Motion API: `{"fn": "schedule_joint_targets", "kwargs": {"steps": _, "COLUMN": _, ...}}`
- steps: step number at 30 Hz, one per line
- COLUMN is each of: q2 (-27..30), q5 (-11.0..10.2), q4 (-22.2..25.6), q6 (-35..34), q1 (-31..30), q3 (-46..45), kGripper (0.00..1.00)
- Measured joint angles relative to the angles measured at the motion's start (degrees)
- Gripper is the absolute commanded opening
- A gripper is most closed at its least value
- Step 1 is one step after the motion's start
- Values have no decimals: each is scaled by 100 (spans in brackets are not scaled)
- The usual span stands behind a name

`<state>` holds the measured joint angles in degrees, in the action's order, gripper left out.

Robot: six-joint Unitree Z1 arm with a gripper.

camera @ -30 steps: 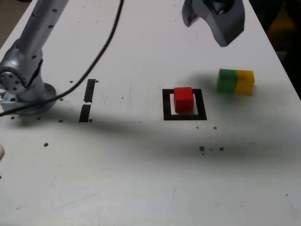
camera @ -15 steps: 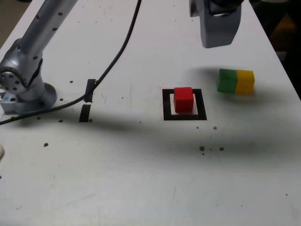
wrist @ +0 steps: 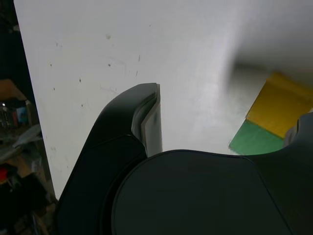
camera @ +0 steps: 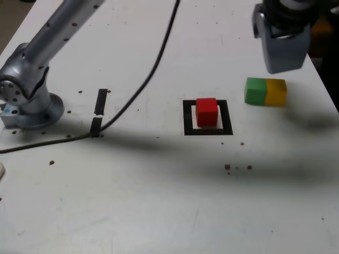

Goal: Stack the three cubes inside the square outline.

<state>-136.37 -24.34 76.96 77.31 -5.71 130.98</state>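
Note:
The yellow cube's sides are free beside the green cube. My gripper should keep moving down over the yellow cube until its fingers straddle those sides.
A red cube sits inside the square outline of black tape near the middle of the table. A green cube and a yellow cube stand side by side and touching, to the exterior view's right of the outline. My gripper hangs in the air just above and behind this pair. In the wrist view its jaws stand open with nothing between them; one dark finger shows clearly. The green cube and yellow cube lie below, beside the gripper.
The arm's base stands at the exterior view's left, with a black cable trailing across the table. Two short black tape strips lie next to the base. The table's right edge runs close behind the yellow cube.
The gripper has swung from above the table's far middle toward the exterior view's right, to above the green and yellow cubes. The cable has shifted with it. The cubes have not moved.

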Motion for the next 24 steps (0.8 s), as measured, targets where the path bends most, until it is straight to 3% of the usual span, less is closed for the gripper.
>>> {"fn": "schedule_joint_targets", "kwargs": {"steps": 7, "q2": -438, "q5": 56, "q4": 442, "q6": 252, "q1": -21, "q3": 763, "kGripper": 100}}
{"fn": "schedule_joint_targets", "kwargs": {"steps": 24, "q2": -1241, "q5": 428, "q4": 980, "q6": 701, "q1": -30, "q3": 1798, "kGripper": 100}}
